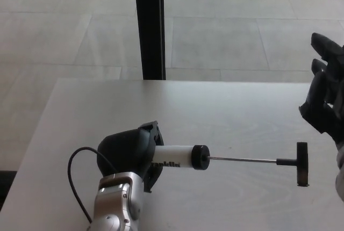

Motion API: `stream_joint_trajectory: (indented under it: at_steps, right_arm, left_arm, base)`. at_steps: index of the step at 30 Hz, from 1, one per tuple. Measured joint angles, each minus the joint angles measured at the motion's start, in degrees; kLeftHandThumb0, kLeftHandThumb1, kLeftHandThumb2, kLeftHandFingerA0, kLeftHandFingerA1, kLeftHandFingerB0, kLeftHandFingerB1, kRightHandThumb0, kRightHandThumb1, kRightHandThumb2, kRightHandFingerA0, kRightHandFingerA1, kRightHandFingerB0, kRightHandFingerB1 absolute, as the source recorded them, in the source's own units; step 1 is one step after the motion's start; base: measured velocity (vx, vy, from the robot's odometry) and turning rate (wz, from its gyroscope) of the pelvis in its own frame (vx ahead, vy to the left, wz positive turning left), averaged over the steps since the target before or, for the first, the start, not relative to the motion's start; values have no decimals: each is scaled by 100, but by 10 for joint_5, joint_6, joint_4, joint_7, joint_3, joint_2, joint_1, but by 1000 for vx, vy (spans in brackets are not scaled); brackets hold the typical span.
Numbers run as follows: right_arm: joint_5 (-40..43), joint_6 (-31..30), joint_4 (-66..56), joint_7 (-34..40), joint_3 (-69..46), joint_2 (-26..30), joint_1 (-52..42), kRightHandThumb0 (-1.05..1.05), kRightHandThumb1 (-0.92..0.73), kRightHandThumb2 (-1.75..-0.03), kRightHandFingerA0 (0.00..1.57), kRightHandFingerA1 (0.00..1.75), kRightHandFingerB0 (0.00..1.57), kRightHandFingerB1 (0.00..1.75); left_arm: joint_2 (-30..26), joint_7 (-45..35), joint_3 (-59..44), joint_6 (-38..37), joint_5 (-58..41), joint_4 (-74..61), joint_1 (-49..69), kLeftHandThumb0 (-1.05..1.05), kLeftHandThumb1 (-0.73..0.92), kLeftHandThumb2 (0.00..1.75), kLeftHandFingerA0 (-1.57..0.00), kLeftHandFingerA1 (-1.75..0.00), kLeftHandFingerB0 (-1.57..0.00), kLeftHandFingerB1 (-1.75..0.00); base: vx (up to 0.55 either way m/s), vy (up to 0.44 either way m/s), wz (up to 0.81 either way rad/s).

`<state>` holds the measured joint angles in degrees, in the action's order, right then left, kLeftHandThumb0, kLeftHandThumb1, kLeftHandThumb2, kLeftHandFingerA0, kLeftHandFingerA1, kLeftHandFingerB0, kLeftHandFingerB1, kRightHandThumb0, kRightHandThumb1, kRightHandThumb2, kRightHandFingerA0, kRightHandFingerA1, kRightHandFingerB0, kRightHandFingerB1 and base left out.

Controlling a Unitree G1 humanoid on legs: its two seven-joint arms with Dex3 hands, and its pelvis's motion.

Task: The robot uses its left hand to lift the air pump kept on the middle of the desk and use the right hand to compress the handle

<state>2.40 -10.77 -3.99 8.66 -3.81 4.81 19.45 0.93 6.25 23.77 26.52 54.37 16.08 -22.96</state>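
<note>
The metal rod (242,160) should slide into the air pump's body as far as the black sleeve (286,162) when the robot pushes the T-handle, because the sleeve is thicker than the rod.
The air pump (177,157) has a white barrel with black lettering, a black end cap, a thin metal rod drawn out to the right, and a black T-handle (302,164). My left hand (128,154) is shut on the barrel's left end, holding the pump level a little above the desk (231,113). At the right edge of the head view, my right hand (325,94) is raised, open, with its fingers apart. It hangs above and slightly right of the T-handle, apart from it.
A black cable (75,180) loops beside my left wrist. A black vertical post (149,26) stands behind the desk's far edge. Pale floor tiles lie beyond. The desk's left edge runs diagonally at the lower left.
</note>
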Motion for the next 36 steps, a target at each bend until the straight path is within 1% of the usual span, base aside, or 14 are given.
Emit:
stream_joint_trajectory:
  at_steps: [2, 3, 5, 6, 7, 8, 9, 10, 11, 12, 23, 36]
  right_arm:
    - [-4, 0, 11, 7, -2, -7, 2, -75, -78, -111, 5, 43, 11, 46]
    - [-5, 0, 16, 10, -5, -11, 3, -77, -92, -77, 4, 34, 18, 36]
    - [-5, 2, 22, 16, -16, -21, 5, -77, -92, -77, 5, 37, 18, 37]
    - [-5, 2, 24, 19, -20, -25, 5, -77, -92, -75, 8, 37, 16, 35]
    - [-5, 3, 24, 21, -22, -27, 5, -77, -92, -75, 8, 37, 16, 35]
    - [-5, 3, 21, 25, -29, -32, 2, -34, -58, -116, 2, 52, 0, 49]
    - [-5, 3, 18, 27, -34, -35, 1, -34, -58, -116, 2, 52, 0, 49]
    - [-5, 3, 15, 30, -39, -39, -1, -35, -56, -115, 2, 52, 0, 48]
    - [-5, 3, 12, 32, -43, -43, -3, -34, -57, -115, 2, 52, 0, 48]
    - [-4, 4, 8, 34, -47, -47, -7, -34, -59, -116, 2, 53, 0, 48]
    - [4, 4, -17, 40, -70, -64, -22, -34, -59, -116, 2, 53, 0, 48]
    - [4, 4, -20, 41, -73, -66, -22, -34, -59, -116, 2, 53, 0, 48]
  left_arm:
    - [0, -2, 0, 5, -1, -3, 0, -28, 51, 124, -100, -175, -75, -162]
    - [0, -4, 0, 8, -2, -4, 0, -29, 49, 126, -100, -175, -75, -162]
    - [0, -4, 0, 11, -4, -5, 0, -28, 45, 129, -101, -175, -76, -164]
    - [0, -4, 0, 13, -5, -6, 0, -28, 45, 130, -102, -175, -76, -159]
    - [0, -4, 0, 13, -6, -6, 0, -28, 45, 130, -102, -175, -76, -159]
    - [0, -4, 0, 14, -7, -7, 0, -28, 46, 129, -101, -175, -77, -155]
    - [0, -4, 0, 15, -7, -8, 0, -28, 46, 129, -101, -175, -77, -155]
    - [-1, -4, 1, 16, -7, -8, 0, -29, 50, 125, -102, -175, -79, -139]
    - [-2, -4, 1, 16, -7, -8, 0, -30, 50, 124, -99, -175, -73, -152]
    - [-2, -4, 1, 17, -7, -9, 0, -29, 50, 123, -101, -175, -82, -150]
    - [-7, -5, 1, 25, -9, -9, -1, -29, 50, 123, -101, -175, -82, -150]
    - [-9, -5, 3, 33, -15, -10, -1, -29, 50, 123, -101, -175, -82, -150]
  base:
    - [0, 0, 0]
    - [0, 0, 0]
    - [0, 0, 0]
    - [0, 0, 0]
    - [0, 0, 0]
    - [0, 0, 0]
    - [0, 0, 0]
    - [0, 0, 0]
    - [0, 0, 0]
    - [0, 0, 0]
    - [0, 0, 0]
    - [0, 0, 0]
